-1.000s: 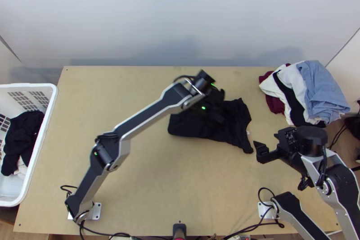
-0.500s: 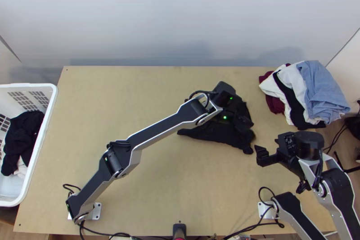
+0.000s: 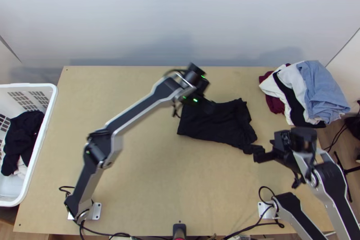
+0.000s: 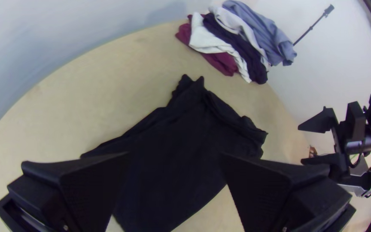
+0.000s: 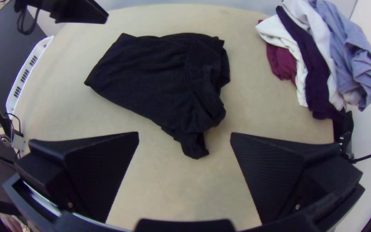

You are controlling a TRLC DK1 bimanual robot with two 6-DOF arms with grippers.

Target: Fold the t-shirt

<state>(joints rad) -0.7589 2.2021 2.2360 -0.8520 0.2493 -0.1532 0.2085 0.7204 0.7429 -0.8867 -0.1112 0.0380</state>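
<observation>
My gripper will carry the black t-shirt (image 3: 216, 122). The t-shirt lies in tight folds with a bunched end (image 3: 245, 126), so it should stay bundled and drape over the pile when I carry it.
My left gripper (image 3: 191, 100) is over the left end of the black t-shirt (image 3: 220, 123), hiding part of it in the top view. In the left wrist view, my left gripper (image 4: 174, 159) stands open above the t-shirt (image 4: 172, 141). My right gripper (image 3: 258, 153) is beside the shirt's lower right corner. In the right wrist view, my right gripper (image 5: 184, 137) is open with bare table between its fingers, and the t-shirt (image 5: 159, 77) lies beyond as a folded, compact piece with bunched cloth along one end.
A pile of clothes (image 3: 306, 91) in blue, white, black and maroon lies at the table's back right corner. On the left stands a white basket (image 3: 42, 150) with dark clothing inside. Bare wood (image 3: 157, 181) stretches in front of the shirt.
My left arm swung right over the shirt, then back left. The shirt's left edge lies farther right than a second ago, its right end more bunched. My right gripper shifted slightly left.
</observation>
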